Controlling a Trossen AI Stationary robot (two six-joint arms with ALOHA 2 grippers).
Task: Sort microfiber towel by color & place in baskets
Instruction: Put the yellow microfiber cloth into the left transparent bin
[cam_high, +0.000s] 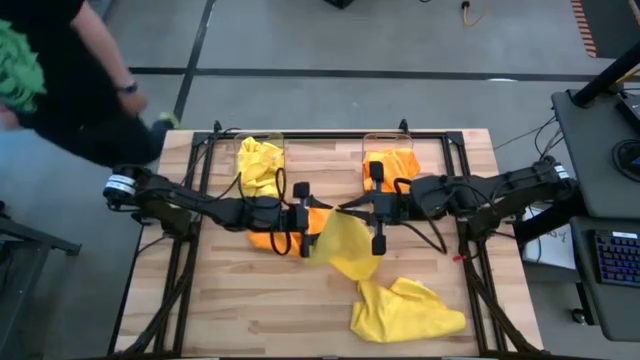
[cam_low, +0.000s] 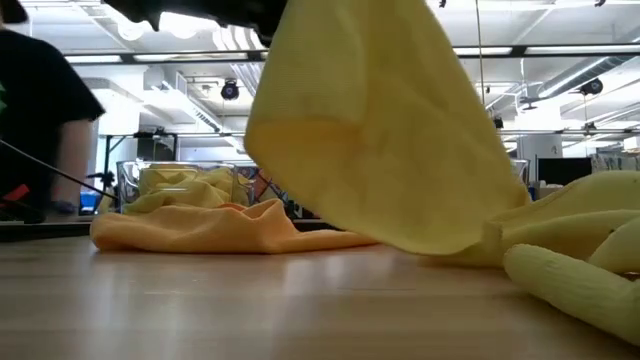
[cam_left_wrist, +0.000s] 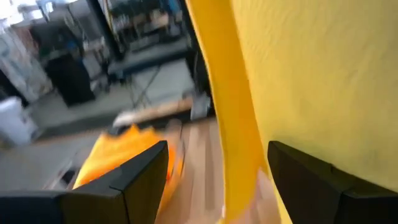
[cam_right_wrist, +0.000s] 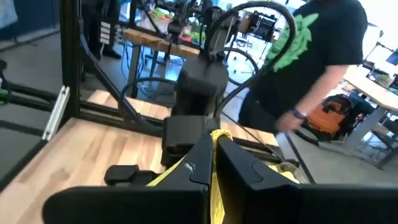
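My left gripper should move back, turn and center the towel's upper part (cam_high: 341, 230) between its open fingers before it closes, because only the hanging yellow towel's side edge (cam_left_wrist: 231, 118) is between them now.
A yellow microfiber towel (cam_high: 347, 248) hangs over the middle of the table, and my right gripper (cam_right_wrist: 212, 142) is shut on its top. My left gripper (cam_left_wrist: 217, 146) is open and level. It faces the right gripper, with a finger on each side of the hanging towel's edge (cam_left_wrist: 233, 124). An orange towel (cam_high: 268, 238) lies on the table under my left arm. Another yellow towel (cam_high: 405, 310) lies crumpled toward the near right. Of the two clear baskets at the far edge, the left one (cam_high: 243, 140) holds yellow cloth and the right one (cam_high: 385, 138) holds orange cloth. My right gripper pinches a bunched bit of the towel's top (cam_right_wrist: 216, 134) between its two fingers, which reach in level from the table's right. The towel hangs slack below the fingers; its lower end (cam_low: 440, 240) is close to the table. Whether my left gripper touches the towel, I cannot tell.
A person (cam_high: 60, 80) stands beyond the table's far left corner and also shows in the right wrist view (cam_right_wrist: 311, 62). The black frame rail (cam_high: 330, 133) runs along the far edge behind the baskets. Bare wood (cam_high: 250, 310) lies at the near left.
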